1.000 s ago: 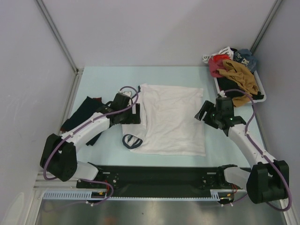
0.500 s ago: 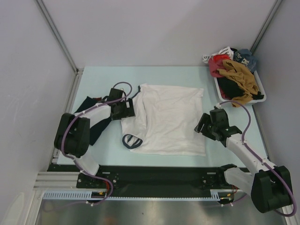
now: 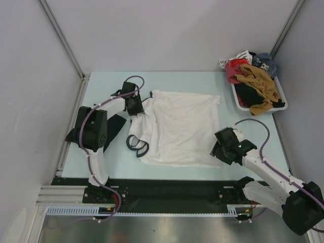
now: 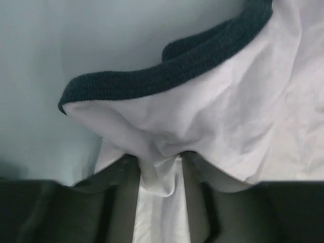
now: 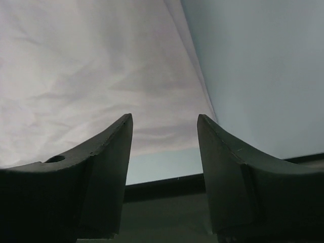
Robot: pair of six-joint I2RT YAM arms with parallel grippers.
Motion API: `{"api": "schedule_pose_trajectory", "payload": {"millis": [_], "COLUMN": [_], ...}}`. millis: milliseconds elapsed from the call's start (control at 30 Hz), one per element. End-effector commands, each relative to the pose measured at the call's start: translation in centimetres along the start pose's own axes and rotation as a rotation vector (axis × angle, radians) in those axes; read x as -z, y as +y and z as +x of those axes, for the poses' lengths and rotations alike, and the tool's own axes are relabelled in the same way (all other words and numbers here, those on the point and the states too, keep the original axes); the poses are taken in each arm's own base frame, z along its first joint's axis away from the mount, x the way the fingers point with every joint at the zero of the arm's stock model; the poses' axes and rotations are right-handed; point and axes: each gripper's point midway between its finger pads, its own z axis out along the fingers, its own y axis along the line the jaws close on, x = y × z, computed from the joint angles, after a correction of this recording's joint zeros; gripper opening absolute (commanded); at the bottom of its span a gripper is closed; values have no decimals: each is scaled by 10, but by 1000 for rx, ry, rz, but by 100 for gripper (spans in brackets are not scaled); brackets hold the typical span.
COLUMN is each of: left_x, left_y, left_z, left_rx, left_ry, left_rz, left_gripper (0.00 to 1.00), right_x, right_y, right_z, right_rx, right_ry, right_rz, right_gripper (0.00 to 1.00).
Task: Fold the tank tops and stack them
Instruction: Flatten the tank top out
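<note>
Next, I pinch the tank top's hem corner (image 3: 218,165) with my right gripper and pull the white tank top's near edge (image 3: 177,164) straight before I fold the tank top, because that edge slants.
The white tank top (image 3: 182,126) lies spread out mid-table, its navy trim (image 4: 167,76) showing in the left wrist view. My left gripper (image 3: 134,107) sits at the top's far-left corner. A gathered fold of white cloth (image 4: 243,101) fills the space between its jaws, and the left gripper (image 4: 158,162) is shut on it. The dark navy tank top (image 3: 117,126) lies at the left, partly under the left arm. My right gripper (image 3: 218,149) hovers at the white top's near-right corner. In its wrist view the right gripper (image 5: 165,117) is open, with the hem of the white top (image 5: 91,76) and bare table between its jaws.
A white tray (image 3: 282,96) at the back right holds a pile of mixed clothes (image 3: 253,76). Walls with metal corner posts enclose the table on three sides. The black base rail runs along the near edge.
The left gripper moved back to the white top's far-left corner and closed on cloth, and the strap loop shifted left. The right gripper slid along the right edge to the near-right corner, its jaws narrowing.
</note>
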Motion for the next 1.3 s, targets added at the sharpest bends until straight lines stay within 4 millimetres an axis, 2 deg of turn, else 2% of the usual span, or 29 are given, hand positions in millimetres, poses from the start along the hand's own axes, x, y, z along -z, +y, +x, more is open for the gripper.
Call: {"api": "schedule_pose_trajectory", "payload": {"millis": [0, 33, 67, 100, 133, 300, 367, 467, 500, 533, 567, 600, 633, 667, 700, 733, 767, 800, 867, 900, 933, 1000, 1033, 1100, 1133, 1200, 1233, 1267], "left_x": [-1, -2, -9, -8, -9, -8, -4, 5, 8, 10, 14, 13, 15, 22, 21, 31, 37, 38, 58, 61, 76, 86, 102, 114, 130, 141, 159, 166], "left_y": [-3, -3, 0, -4, 1, 17, 34, 44, 48, 49, 47, 45, 41, 38, 31, 27, 24, 23, 16, 17, 9, 4, -1, -3, -8, -10, -16, -18], "left_z": [-44, -47, -47, -58, -61, -90, -100, -111, -113, -114, -117, -112, -112, -113, -105, -106, -106, -97, -99, -91, -93, -82, -84, -75, -76, -66, -66, -62], "left_rx": [31, 33, 38, 44, 55, 111, 139, 164, 164, 164, 159, 155, 149, 147, 138, 130, 118, 107, 93, 83, 71, 46, 36, 10, 1, -15, -20, -20], "left_ry": [-81, -78, -66, -85, -85, -125, -149, -173, -179, -182, -193, -175, -179, -189, -170, -185, -194, -180, -212, -203, -227, -226, -252, -240, -268, -270, -305, -313], "left_rz": [4, 1, -10, -3, -15, -45, -87, -96, -114, -117, -111, -93, -75, -63, -32, -23, -18, -24, -11, -15, 0, 11, 27, 40, 58, 70, 91, 100], "left_gripper": [40, 30, 24, 20, 12, 6, 6, 9, 9, 11, 39, 54, 67, 73, 78, 89, 94, 97, 100, 100, 100, 100, 100, 100, 100, 100, 100, 100], "right_x": [11, 10, 7, 5, 3, -13, -16, -18, -19, -19, -20, -21, -22, -23, -24, -23, -22, -20, -16, -14, -12, -5, -2, 4, 6, 7, 6, 4], "right_y": [-21, -21, -25, -26, -28, -37, -39, -47, -48, -50, -50, -51, -51, -53, -53, -50, -51, -50, -43, -38, -33, -22, -17, -16, -13, -12, -12, -9], "right_z": [8, 13, 19, 23, 26, 35, 31, 21, 20, 18, 14, 12, 12, 7, 6, 5, 3, 2, 1, 4, 7, 14, 15, 21, 25, 29, 34, 37], "right_rx": [-65, -69, -68, -83, -89, -128, -139, -163, -169, -178, -179, -187, -198, -207, -214, -218, -219, -213, -201, -179, -167, -144, -144, -137, -137, -146, -154, -157], "right_ry": [-20, -8, 6, 14, 21, 13, -13, -59, -64, -71, -76, -80, -69, -71, -66, -59, -60, -63, -55, -45, -38, -22, -19, -7, -9, -1, 9, 16], "right_rz": [117, 115, 118, 122, 122, 141, 159, 202, 210, 213, 210, 207, 205, 206, 201, 191, 193, 186, 159, 138, 113, 85, 78, 86, 78, 76, 73, 61], "right_gripper": [58, 58, 58, 58, 58, 56, 52, 38, 27, 22, 17, 12, 3, 0, 0, 0, 0, 0, 8, 19, 28, 48, 48, 48, 48, 48, 48, 48]}}
